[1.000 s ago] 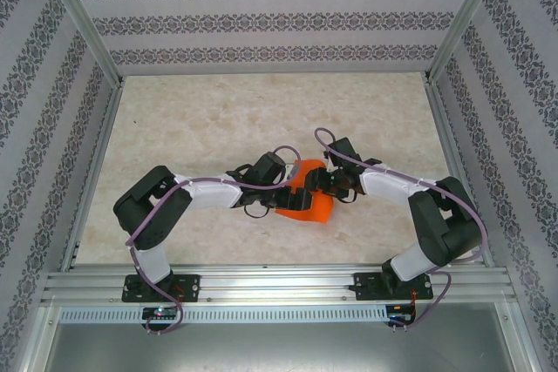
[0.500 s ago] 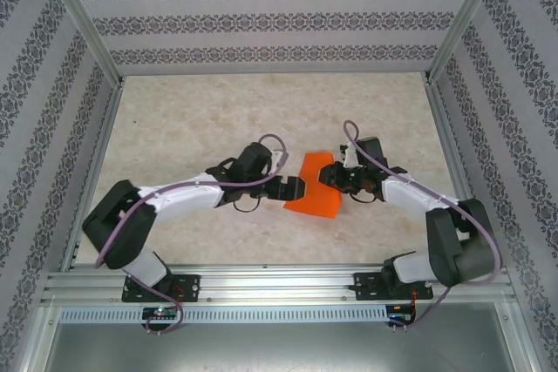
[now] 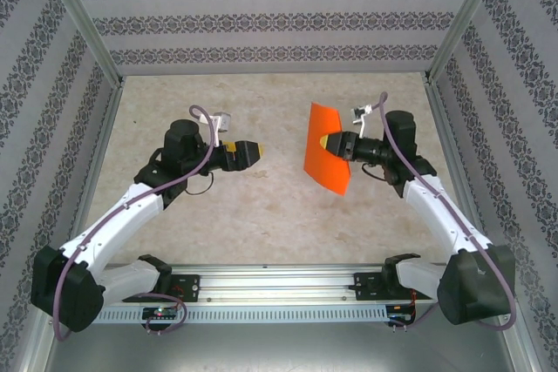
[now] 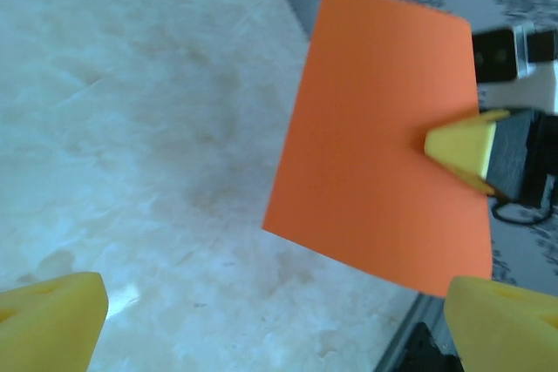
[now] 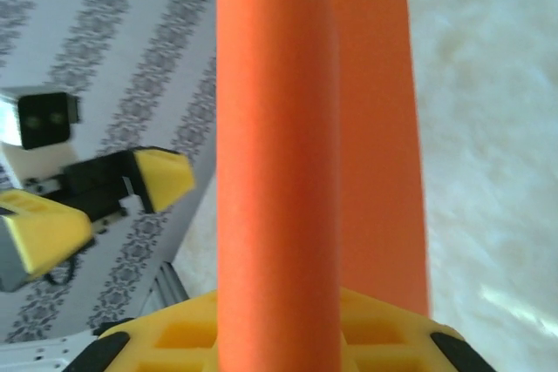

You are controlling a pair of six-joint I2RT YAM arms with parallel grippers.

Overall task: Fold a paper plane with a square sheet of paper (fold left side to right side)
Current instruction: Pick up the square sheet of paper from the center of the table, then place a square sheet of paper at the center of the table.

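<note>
The sheet of paper bends smoothly from a single pinch, so I expect it to curl over in a round curve when I fold it.
The square sheet of paper is bright orange and hangs upright above the table, right of centre. My right gripper is shut on its right edge. In the right wrist view the sheet rises from between the yellow pads, doubled over in a soft rounded bend. My left gripper stands open to the left, well apart from the sheet, with nothing between its fingers. In the left wrist view the sheet is ahead, pinched by the right gripper's yellow fingertip.
The marbled tabletop lies under both arms. Patterned walls and aluminium posts enclose it on three sides. A metal rail carrying the arm bases runs along the near edge.
The right gripper has closed on the sheet and lifted it off the table, up and to the right. The left gripper has opened wider and drawn back to the left.
</note>
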